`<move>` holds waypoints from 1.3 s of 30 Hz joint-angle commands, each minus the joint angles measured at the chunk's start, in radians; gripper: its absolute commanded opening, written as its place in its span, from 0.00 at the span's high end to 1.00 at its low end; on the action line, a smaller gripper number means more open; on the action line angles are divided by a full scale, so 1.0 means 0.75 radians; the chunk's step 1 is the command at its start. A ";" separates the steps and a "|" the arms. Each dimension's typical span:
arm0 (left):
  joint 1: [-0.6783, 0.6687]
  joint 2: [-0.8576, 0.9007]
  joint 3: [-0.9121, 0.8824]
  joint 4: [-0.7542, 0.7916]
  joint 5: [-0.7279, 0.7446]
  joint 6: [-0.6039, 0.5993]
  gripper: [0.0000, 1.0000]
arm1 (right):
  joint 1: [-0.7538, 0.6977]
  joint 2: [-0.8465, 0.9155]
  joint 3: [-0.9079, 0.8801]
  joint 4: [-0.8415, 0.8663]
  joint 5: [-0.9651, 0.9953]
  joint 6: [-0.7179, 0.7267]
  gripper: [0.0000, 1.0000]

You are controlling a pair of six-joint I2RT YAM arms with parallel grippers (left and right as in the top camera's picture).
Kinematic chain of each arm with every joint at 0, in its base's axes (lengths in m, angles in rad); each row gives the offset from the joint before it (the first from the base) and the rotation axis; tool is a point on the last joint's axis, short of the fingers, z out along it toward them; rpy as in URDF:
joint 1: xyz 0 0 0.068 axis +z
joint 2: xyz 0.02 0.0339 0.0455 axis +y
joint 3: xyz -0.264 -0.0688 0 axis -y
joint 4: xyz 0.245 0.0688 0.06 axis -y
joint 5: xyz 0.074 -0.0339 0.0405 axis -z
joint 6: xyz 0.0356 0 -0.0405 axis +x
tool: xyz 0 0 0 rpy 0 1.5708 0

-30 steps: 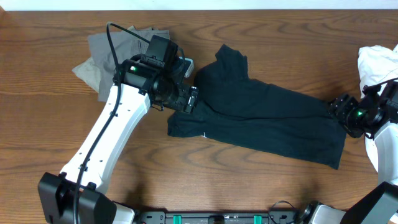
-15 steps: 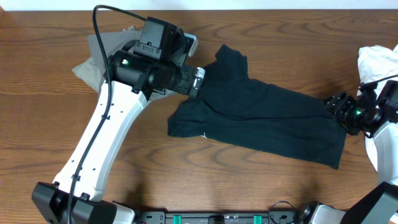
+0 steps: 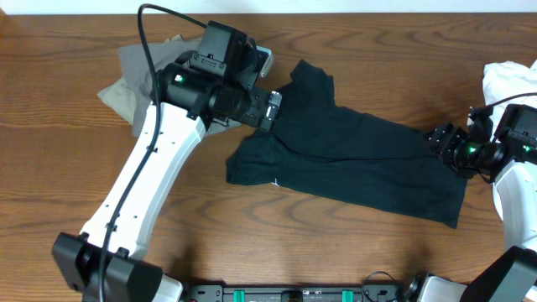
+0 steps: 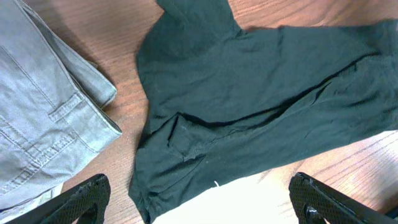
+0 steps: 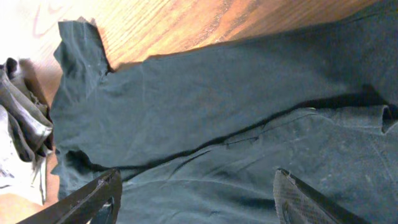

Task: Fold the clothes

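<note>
The T-shirt's sleeve (image 3: 315, 85) sticks out clear of the grey trousers, so the robot's left gripper keeps going toward the sleeve's end (image 3: 309, 70) and closes there.
A dark green T-shirt (image 3: 352, 155) lies partly folded across the middle of the table, one sleeve pointing to the back (image 3: 312, 80). It also shows in the left wrist view (image 4: 249, 106) and the right wrist view (image 5: 236, 124). My left gripper (image 3: 270, 109) is open and empty, above the shirt's left end near the sleeve (image 4: 199, 199). My right gripper (image 3: 438, 143) is open and empty over the shirt's right end (image 5: 199, 199).
Folded grey trousers (image 3: 147, 71) lie at the back left, also in the left wrist view (image 4: 43, 118). A white garment (image 3: 508, 84) is bunched at the right edge. Bare wooden table (image 3: 67, 168) lies in front.
My left gripper rose off the shirt's left end and moved back and right toward the sleeve. My right gripper moved a little left over the shirt's right end.
</note>
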 commanded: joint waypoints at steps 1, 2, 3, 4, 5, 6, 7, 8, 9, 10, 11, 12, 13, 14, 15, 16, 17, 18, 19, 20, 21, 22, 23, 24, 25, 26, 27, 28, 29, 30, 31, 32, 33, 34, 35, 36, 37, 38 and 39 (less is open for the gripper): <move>-0.015 0.111 0.080 -0.015 0.017 0.048 0.07 | 0.032 -0.002 0.007 -0.001 -0.016 -0.073 0.26; -0.020 0.144 0.104 -0.015 0.017 0.064 0.07 | 0.041 -0.002 0.011 -0.001 -0.016 -0.091 0.25; -0.024 0.190 0.141 -0.015 0.017 0.082 0.07 | 0.051 -0.002 0.016 0.002 -0.015 -0.096 0.26; -0.026 0.240 0.184 -0.014 0.016 0.100 0.07 | 0.062 -0.002 0.022 0.003 -0.016 -0.109 0.25; -0.025 0.283 0.226 -0.015 0.012 0.113 0.07 | 0.071 -0.002 0.030 0.003 -0.016 -0.123 0.26; -0.025 0.326 0.264 -0.011 0.011 0.127 0.06 | 0.081 -0.002 0.038 0.002 -0.015 -0.138 0.26; -0.020 0.381 0.314 -0.004 0.008 0.145 0.06 | 0.095 -0.002 0.048 -0.001 -0.015 -0.154 0.26; -0.016 0.421 0.349 0.007 0.001 0.152 0.06 | 0.107 -0.002 0.057 -0.003 -0.014 -0.161 0.26; -0.011 0.461 0.380 0.026 -0.007 0.157 0.06 | 0.120 -0.002 0.064 -0.003 -0.012 -0.173 0.26; -0.004 0.505 0.411 0.055 -0.014 0.167 0.05 | 0.137 -0.002 0.070 -0.003 -0.010 -0.190 0.26; 0.001 0.543 0.433 0.086 -0.014 0.185 0.05 | 0.155 -0.002 0.074 -0.002 -0.010 -0.201 0.26; 0.006 0.584 0.450 0.128 -0.013 0.192 0.05 | 0.173 -0.002 0.074 0.002 -0.007 -0.209 0.26; 0.009 0.618 0.453 0.174 -0.013 0.197 0.05 | 0.190 -0.002 0.074 0.005 0.003 -0.209 0.26; 0.010 0.663 0.453 0.235 -0.013 0.207 0.04 | 0.209 -0.002 0.074 0.007 0.021 -0.208 0.26; 0.010 0.696 0.453 0.278 -0.012 0.216 0.04 | 0.223 -0.002 0.074 0.008 0.036 -0.208 0.26; 0.009 0.731 0.453 0.320 -0.013 0.216 0.03 | 0.237 -0.002 0.074 0.009 0.054 -0.208 0.26; 0.007 0.770 0.453 0.369 -0.008 0.215 0.03 | 0.249 -0.002 0.074 0.008 0.074 -0.208 0.26; 0.004 0.800 0.453 0.408 -0.007 0.215 0.03 | 0.258 -0.002 0.074 0.008 0.090 -0.208 0.26; 0.003 0.836 0.453 0.455 -0.007 0.215 0.03 | 0.267 -0.002 0.074 0.007 0.103 -0.208 0.26; 0.003 0.866 0.453 0.499 -0.007 0.215 0.03 | 0.273 -0.002 0.074 0.007 0.105 -0.208 0.26; 0.004 0.895 0.453 0.553 -0.007 0.215 0.04 | 0.277 -0.002 0.074 0.005 0.105 -0.208 0.26; 0.004 0.920 0.453 0.601 -0.007 0.215 0.04 | 0.280 -0.002 0.074 0.003 0.105 -0.208 0.26; 0.004 0.944 0.453 0.656 -0.007 0.215 0.04 | 0.281 -0.002 0.074 0.001 0.105 -0.208 0.26; 0.003 0.963 0.453 0.699 -0.007 0.215 0.06 | 0.281 -0.002 0.074 -0.003 0.105 -0.208 0.26; 0.003 0.982 0.453 0.746 -0.007 0.214 0.08 | 0.281 -0.002 0.074 -0.007 0.105 -0.207 0.27; 0.001 0.997 0.453 0.781 -0.007 0.214 0.10 | 0.281 -0.002 0.074 -0.009 0.105 -0.207 0.27; -0.001 1.009 0.453 0.814 -0.006 0.214 0.12 | 0.281 -0.002 0.074 -0.012 0.105 -0.208 0.27; -0.003 1.021 0.453 0.838 -0.002 0.214 0.14 | 0.281 -0.002 0.074 -0.014 0.105 -0.208 0.27; -0.007 1.029 0.453 0.862 0.009 0.214 0.15 | 0.281 -0.002 0.074 -0.017 0.105 -0.208 0.27; -0.012 1.043 0.453 0.887 0.021 0.214 0.17 | 0.281 -0.002 0.074 -0.019 0.109 -0.208 0.27; -0.019 1.049 0.453 0.903 0.027 0.215 0.17 | 0.281 -0.002 0.074 -0.021 0.114 -0.207 0.27; -0.025 1.063 0.453 0.919 0.027 0.215 0.18 | 0.281 -0.002 0.074 -0.023 0.124 -0.206 0.27; -0.037 1.074 0.453 0.937 0.027 0.216 0.17 | 0.281 -0.002 0.074 -0.028 0.139 -0.196 0.28; -0.044 1.087 0.453 0.949 0.026 0.228 0.18 | 0.281 -0.002 0.074 -0.033 0.146 -0.191 0.28; -0.051 1.096 0.453 0.957 0.026 0.249 0.18 | 0.281 -0.002 0.074 -0.035 0.145 -0.191 0.28; -0.059 1.114 0.453 0.970 0.019 0.268 0.18 | 0.281 -0.002 0.074 -0.040 0.145 -0.191 0.28; -0.065 1.127 0.453 0.978 0.010 0.271 0.20 | 0.281 -0.002 0.074 -0.044 0.145 -0.192 0.28; -0.067 1.139 0.453 0.986 0.005 0.271 0.21 | 0.281 -0.002 0.074 -0.048 0.145 -0.192 0.28; -0.071 1.155 0.453 0.996 0.003 0.271 0.22 | 0.281 -0.002 0.074 -0.052 0.145 -0.192 0.28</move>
